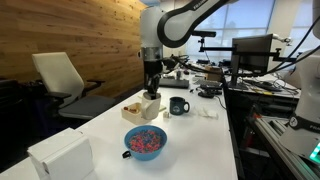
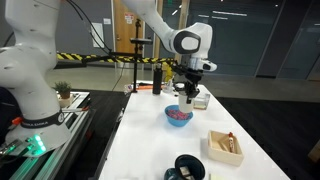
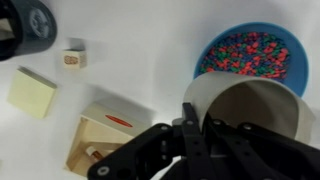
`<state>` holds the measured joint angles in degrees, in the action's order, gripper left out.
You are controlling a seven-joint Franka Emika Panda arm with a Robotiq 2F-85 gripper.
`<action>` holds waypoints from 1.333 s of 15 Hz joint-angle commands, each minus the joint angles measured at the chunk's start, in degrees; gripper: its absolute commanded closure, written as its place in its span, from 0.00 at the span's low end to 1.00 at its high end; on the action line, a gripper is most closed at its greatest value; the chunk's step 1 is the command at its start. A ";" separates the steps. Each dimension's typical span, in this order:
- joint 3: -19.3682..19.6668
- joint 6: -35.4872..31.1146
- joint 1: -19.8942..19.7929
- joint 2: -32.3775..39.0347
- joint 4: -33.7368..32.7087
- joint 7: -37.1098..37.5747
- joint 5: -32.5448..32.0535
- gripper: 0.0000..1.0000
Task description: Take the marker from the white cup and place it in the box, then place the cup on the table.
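The white cup is hanging too near the blue bowl's edge (image 2: 187,112), so I should move the cup to the clear space (image 2: 173,139) toward the dark mug before I lower it.
My gripper (image 3: 190,125) is shut on the rim of the white cup (image 3: 255,115), one finger inside it and one outside. In both exterior views the gripper (image 1: 152,90) (image 2: 191,87) points down and holds the cup (image 1: 151,108) (image 2: 198,101) well above the white table (image 1: 200,150), near the rim of the blue bowl. The cup does not touch the table. The box (image 3: 100,140) (image 2: 225,146) lies just beside the gripper. A slim red stick, the marker (image 3: 118,121), lies inside it.
A blue bowl of coloured bits (image 3: 250,55) (image 1: 145,142) (image 2: 178,115) sits close to the cup. A dark mug (image 1: 178,105) (image 3: 25,25), a yellow note pad (image 3: 32,92) and a small cube (image 3: 72,58) lie nearby. A larger white box (image 1: 60,155) stands at the table's near end.
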<state>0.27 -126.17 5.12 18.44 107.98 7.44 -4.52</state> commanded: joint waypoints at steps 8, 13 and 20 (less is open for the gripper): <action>2.26 -14.35 -0.91 -1.89 12.84 10.56 -0.79 0.98; 3.96 -20.83 -1.58 -2.22 17.77 13.10 -0.44 0.98; 4.83 -23.13 -2.75 -1.21 22.06 14.45 1.98 0.98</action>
<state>5.53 -147.00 3.24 17.58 127.58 21.28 -5.72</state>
